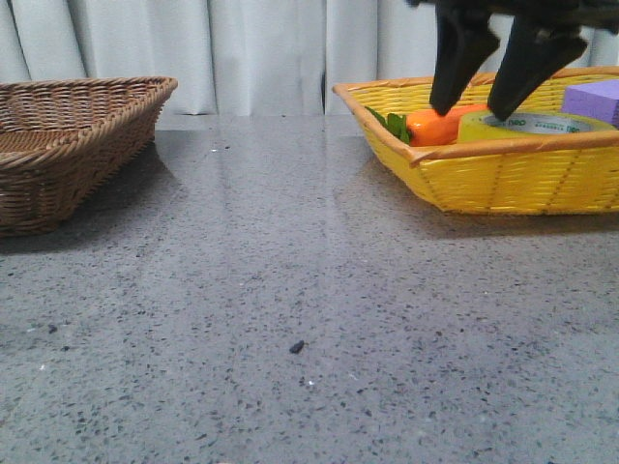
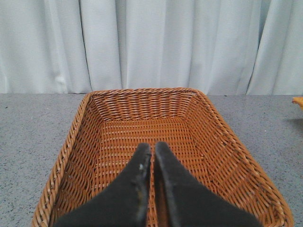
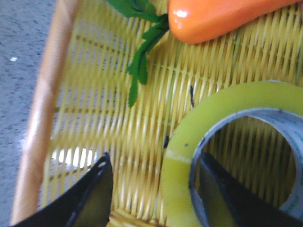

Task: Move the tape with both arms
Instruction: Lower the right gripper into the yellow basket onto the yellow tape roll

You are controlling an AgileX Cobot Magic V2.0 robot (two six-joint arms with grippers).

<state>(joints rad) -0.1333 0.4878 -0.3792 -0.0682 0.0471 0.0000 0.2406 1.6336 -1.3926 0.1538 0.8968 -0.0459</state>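
The yellow tape's side [image 3: 178,171] is between the open fingers of my right gripper, so I should go on moving down toward the basket's bottom [image 3: 141,168] until the fingers are on both sides of the tape's side, then close them.
The yellow tape [image 1: 535,127] lies flat in the yellow basket [image 1: 503,179] at the right, next to an orange toy carrot [image 1: 440,126]. My right gripper [image 1: 476,106] is open and reaches down into the basket. In the right wrist view one finger [image 3: 222,198] stands inside the white core of the tape [image 3: 213,118] and the other finger [image 3: 92,196] is outside the roll, so the tape's wall lies between them. My left gripper [image 2: 152,147] is shut and empty, hanging over the brown wicker basket [image 2: 227,142].
The brown wicker basket [image 1: 87,116] stands at the far left of the grey table. A purple block [image 1: 595,100] sits at the back of the yellow basket. The carrot [image 3: 222,16] with green leaves [image 3: 142,52] lies close beside the tape. White curtains hang behind.
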